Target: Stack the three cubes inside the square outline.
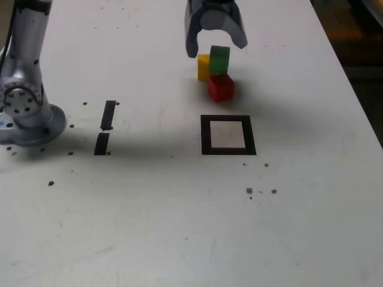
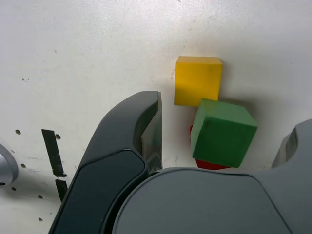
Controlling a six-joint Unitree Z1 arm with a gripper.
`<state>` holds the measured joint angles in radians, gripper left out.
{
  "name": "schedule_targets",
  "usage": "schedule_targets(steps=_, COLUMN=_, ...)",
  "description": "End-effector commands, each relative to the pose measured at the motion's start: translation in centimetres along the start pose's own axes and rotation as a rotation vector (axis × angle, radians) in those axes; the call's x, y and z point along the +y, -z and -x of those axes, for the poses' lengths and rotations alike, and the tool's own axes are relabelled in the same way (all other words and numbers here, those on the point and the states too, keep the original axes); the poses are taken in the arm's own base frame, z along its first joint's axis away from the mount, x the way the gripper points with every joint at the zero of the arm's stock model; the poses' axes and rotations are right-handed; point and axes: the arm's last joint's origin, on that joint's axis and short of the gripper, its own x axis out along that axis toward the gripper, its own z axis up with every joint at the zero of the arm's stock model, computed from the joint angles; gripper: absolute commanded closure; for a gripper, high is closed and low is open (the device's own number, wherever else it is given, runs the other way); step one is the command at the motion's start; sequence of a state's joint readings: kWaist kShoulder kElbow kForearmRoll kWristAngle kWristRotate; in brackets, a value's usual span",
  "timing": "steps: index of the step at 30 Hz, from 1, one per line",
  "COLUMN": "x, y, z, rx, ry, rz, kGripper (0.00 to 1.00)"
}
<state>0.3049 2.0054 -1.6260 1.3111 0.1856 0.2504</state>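
The yellow cube (image 1: 203, 67) sits tight against the green cube's corner (image 1: 210, 70), so I expect it to turn a little aside when the gripper grips and lifts the green cube.
The green cube (image 1: 219, 58) (image 2: 223, 132) rests on top of the red cube (image 1: 221, 88), and in the wrist view only slivers of red (image 2: 210, 165) show under it. The yellow cube (image 1: 204, 67) (image 2: 197, 80) stands on the table touching them, on the exterior view's left. My gripper (image 1: 216, 48) (image 2: 226, 122) hangs open just above this cluster, with the green cube between its dark fingers (image 2: 146, 136) and apart from both. The square outline (image 1: 227, 134), black tape with a white centre, lies empty nearer the camera than the cubes.
Two short black tape strips (image 1: 105, 128) (image 2: 52, 151) lie at the exterior view's left, near the arm's metal base (image 1: 24, 101). The white table's right edge (image 1: 353, 89) drops off to a dark floor. Small dark specks dot the table.
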Motion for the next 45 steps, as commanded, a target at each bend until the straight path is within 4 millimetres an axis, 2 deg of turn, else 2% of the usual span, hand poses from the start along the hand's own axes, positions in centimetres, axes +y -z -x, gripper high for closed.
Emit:
schedule_targets(steps=1, x=0.0, y=-0.1, z=-0.2, rx=0.003, ry=0.001, rz=-0.003, kGripper=0.13)
schedule_targets(steps=6, x=0.0, y=-0.8, z=-0.8, rx=0.018, ry=0.008, rz=-0.008, kGripper=0.18)
schedule_targets(steps=23, x=0.1, y=-2.4, z=-2.5, rx=0.040, ry=0.012, rz=-0.010, kGripper=0.48)
schedule_targets(steps=26, x=0.1, y=-2.4, z=-2.2, rx=0.030, ry=0.010, rz=-0.006, kGripper=0.56)
schedule_targets(steps=30, x=-0.1, y=-2.2, z=-0.5, rx=-0.018, ry=-0.011, rz=-0.007, kGripper=0.68)
schedule_targets(steps=35, x=-1.3, y=-2.0, z=2.7, rx=-0.109, ry=-0.059, rz=-0.029, kGripper=0.76)
schedule_targets(steps=38, x=-2.9, y=-2.8, z=3.9, rx=-0.149, ry=-0.073, rz=-0.060, kGripper=0.77)
schedule_targets(steps=45, x=-6.6, y=-6.5, z=2.8, rx=-0.149, ry=-0.072, rz=-0.124, kGripper=0.77)
